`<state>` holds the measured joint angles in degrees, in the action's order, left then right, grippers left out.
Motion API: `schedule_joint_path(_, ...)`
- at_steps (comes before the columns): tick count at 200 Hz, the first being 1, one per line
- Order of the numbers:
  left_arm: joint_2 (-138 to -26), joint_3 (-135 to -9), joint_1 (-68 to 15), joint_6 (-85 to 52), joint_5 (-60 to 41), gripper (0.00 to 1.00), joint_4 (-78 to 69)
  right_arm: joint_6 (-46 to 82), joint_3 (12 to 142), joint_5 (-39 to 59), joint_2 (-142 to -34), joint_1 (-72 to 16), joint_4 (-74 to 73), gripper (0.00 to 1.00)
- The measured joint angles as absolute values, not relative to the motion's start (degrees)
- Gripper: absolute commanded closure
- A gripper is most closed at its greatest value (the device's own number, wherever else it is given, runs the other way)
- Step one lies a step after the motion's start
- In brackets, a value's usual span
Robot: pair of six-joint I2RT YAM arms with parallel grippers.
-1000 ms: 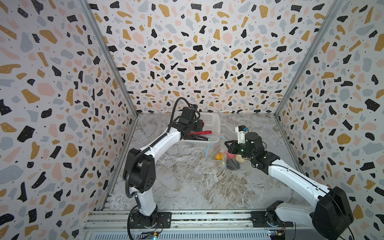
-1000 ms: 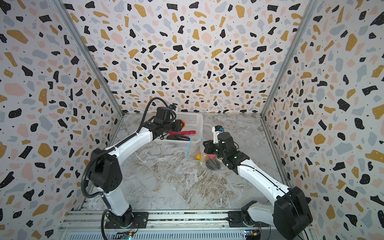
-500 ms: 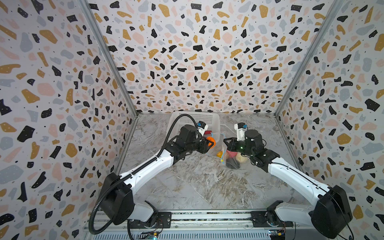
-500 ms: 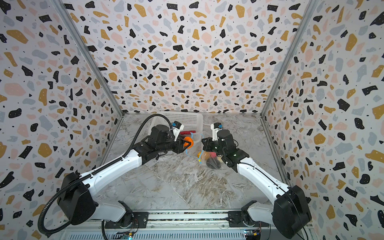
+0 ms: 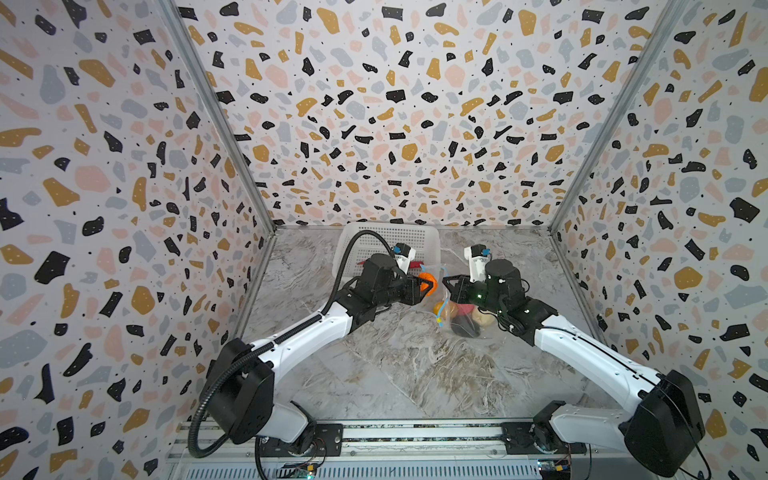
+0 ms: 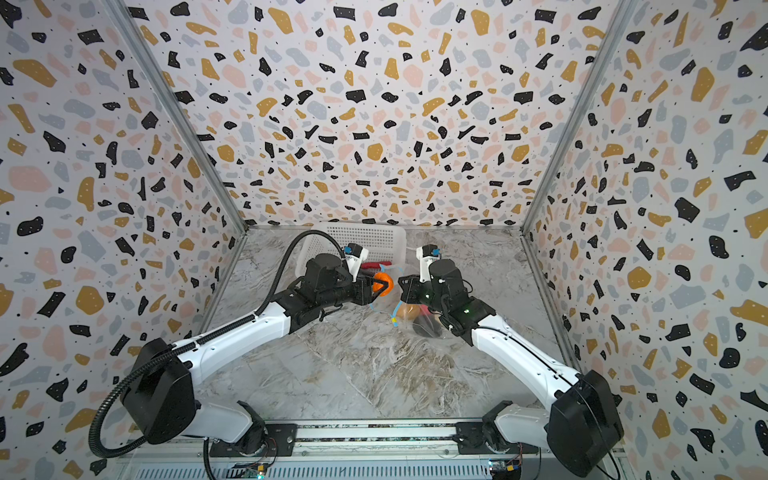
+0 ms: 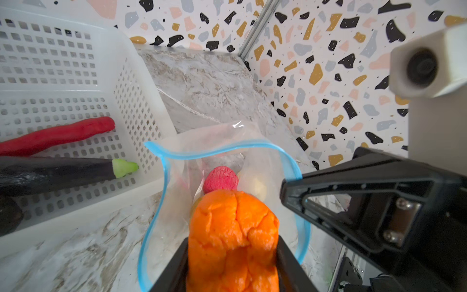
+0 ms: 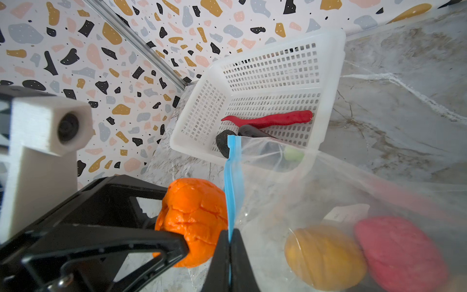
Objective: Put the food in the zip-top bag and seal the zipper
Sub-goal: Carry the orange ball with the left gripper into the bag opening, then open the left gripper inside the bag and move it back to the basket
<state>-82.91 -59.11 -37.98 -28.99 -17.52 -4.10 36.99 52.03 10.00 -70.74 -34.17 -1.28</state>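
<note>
My left gripper keeps going into the bag point(image 7: 250, 177), as the light blue zipper point(image 7: 228, 146) is wide open ahead of the orange, and lets go of the orange past the zipper.
My left gripper point(image 5: 426, 286) point(image 7: 232, 244) is shut on the orange point(image 7: 233, 227) point(image 8: 194, 217) point(image 6: 382, 283) and holds it just above the open mouth of the zip-top bag point(image 5: 461, 318) point(image 8: 328, 187). The light blue zipper point(image 7: 214, 149) point(image 8: 233, 177) curves round that mouth. My right gripper point(image 8: 229, 236) point(image 5: 446, 285) is shut on the zipper edge and holds it up. Inside the bag lie a pink-red ball point(image 7: 220, 177) point(image 8: 399, 252), a yellow-brown potato point(image 8: 323, 255) and a dark piece point(image 5: 465, 328).
The white perforated basket point(image 5: 390, 239) point(image 8: 328, 75) stands at the back, touching the bag. In it lie the long red chili point(image 7: 58, 136) point(image 8: 270, 118), the dark eggplant point(image 7: 55, 172) and a black oval point(image 8: 222, 145). The enclosure's walls stand close on three sides.
My left arm has swung from the basket forward and to the right, carrying the orange to the bag's mouth. The right gripper has kept its hold on the zipper edge.
</note>
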Motion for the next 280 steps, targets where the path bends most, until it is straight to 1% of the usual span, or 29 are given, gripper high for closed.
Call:
schedule_joint_path(96, -84.0, -56.4, -38.7, -31.1, -16.9, 0.56, -7.0, 37.0, 52.2, 9.4, -70.6, -34.8, -1.0, 1.0)
schedule_joint_path(121, -85.4, -55.8, -38.8, -31.7, -16.9, 0.54, -8.3, 37.0, 52.9, 9.2, -70.5, -34.8, -0.8, 1.0)
schedule_joint_path(167, -88.1, -55.9, -39.3, -32.3, -17.0, 0.47, -9.1, 37.0, 53.0, 8.6, -70.5, -35.2, -0.6, 1.0)
schedule_joint_path(221, -89.4, -56.1, -39.6, -32.0, -16.9, 0.34, -8.8, 37.0, 53.0, 7.7, -69.7, -35.4, -0.6, 1.0)
schedule_joint_path(252, -89.4, -56.9, -39.6, -31.5, -16.9, 0.29, -8.0, 37.0, 53.0, 7.6, -69.2, -35.4, -0.6, 1.0)
schedule_joint_path(280, -89.4, -57.9, -39.6, -30.9, -16.6, 0.27, -7.2, 37.0, 53.0, 7.5, -69.1, -35.4, -0.5, 1.0)
